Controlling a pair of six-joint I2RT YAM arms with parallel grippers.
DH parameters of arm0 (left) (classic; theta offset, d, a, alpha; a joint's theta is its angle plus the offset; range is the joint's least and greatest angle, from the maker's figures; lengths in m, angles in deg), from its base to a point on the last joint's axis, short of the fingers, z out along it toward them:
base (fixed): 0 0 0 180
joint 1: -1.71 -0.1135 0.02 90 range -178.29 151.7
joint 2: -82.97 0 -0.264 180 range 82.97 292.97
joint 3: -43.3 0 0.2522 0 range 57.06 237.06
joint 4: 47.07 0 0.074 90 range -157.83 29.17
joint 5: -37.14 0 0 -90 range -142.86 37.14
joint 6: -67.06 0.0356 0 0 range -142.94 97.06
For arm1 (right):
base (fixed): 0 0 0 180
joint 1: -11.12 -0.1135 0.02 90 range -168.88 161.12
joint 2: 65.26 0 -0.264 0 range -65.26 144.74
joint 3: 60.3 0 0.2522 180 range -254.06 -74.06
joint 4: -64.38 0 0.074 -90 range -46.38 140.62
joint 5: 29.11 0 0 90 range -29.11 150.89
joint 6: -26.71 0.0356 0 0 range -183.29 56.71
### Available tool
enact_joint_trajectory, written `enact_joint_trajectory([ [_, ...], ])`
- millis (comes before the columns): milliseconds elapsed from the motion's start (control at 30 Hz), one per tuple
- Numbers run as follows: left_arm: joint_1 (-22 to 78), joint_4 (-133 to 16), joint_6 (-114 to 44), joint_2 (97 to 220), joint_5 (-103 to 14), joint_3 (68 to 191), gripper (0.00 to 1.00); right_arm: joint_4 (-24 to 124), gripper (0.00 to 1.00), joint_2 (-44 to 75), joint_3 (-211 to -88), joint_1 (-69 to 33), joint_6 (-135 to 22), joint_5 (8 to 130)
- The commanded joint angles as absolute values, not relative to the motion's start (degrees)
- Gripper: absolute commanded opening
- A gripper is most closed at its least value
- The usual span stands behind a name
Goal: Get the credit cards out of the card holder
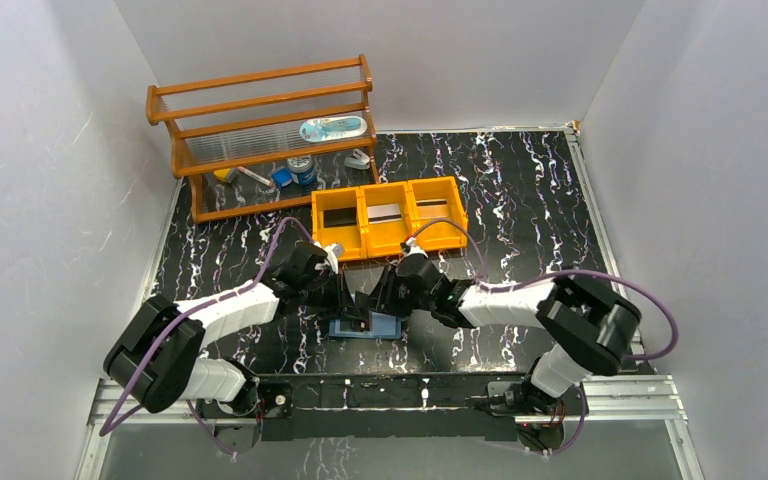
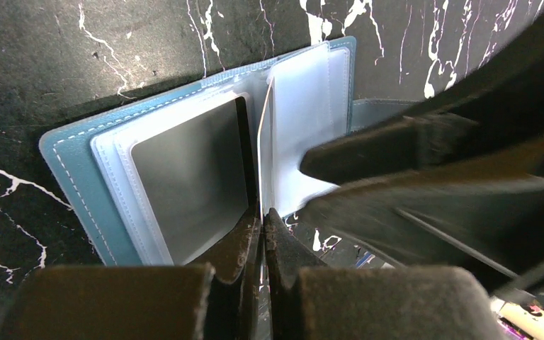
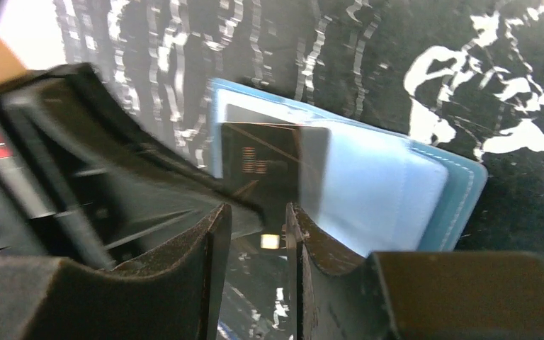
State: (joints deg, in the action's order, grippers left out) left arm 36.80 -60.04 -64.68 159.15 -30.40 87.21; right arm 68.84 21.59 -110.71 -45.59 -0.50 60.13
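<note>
The dark credit card's edge (image 3: 314, 159) is inside the clear pocket, so my right gripper should hold the pocket page (image 3: 368, 184) back while my left gripper pulls the card out.
The light blue card holder (image 1: 380, 327) lies open on the black marbled table between both arms. In the left wrist view its cover (image 2: 71, 170) shows, with a silver-grey credit card (image 2: 191, 177) in a clear pocket. My left gripper (image 2: 262, 212) is shut on the edge of an upright dark credit card (image 2: 297, 113). In the right wrist view a dark credit card (image 3: 269, 166) is held over the holder (image 3: 453, 191) by my left gripper. My right gripper (image 3: 257, 209) is right beside that card.
An orange three-compartment tray (image 1: 390, 240) stands just behind the holder, holding a dark card (image 1: 339, 216), a silver card (image 1: 385, 212) and a tan card (image 1: 431, 209). A wooden rack (image 1: 260, 130) with small items is at the back left. Grey walls close in both sides.
</note>
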Motion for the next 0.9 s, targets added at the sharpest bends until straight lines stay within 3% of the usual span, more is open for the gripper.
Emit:
enact_joint_trajectory([
  [0, 36.8, -63.3, -63.4, 158.1, -31.5, 88.3, 0.00, 69.1, 0.43, 26.2, -112.2, -45.7, -0.5, 61.1],
  [233, 36.8, -70.0, -61.1, 154.4, -36.2, 90.4, 0.00, 63.1, 0.42, 29.2, -111.5, -45.7, 3.2, 57.2],
  [500, 36.8, -74.9, -60.1, 149.9, -40.9, 92.6, 0.00, 61.2, 0.41, 24.9, -110.7, -45.7, 2.1, 55.8],
  [667, 36.8, -76.3, -59.3, 149.1, -42.8, 93.2, 0.00, 61.5, 0.41, 20.2, -114.1, -45.7, -2.4, 59.1],
  [867, 36.8, -77.1, -59.2, 148.8, -43.9, 93.2, 0.00, 65.4, 0.41, 23.6, -118.4, -46.1, -2.6, 63.6],
])
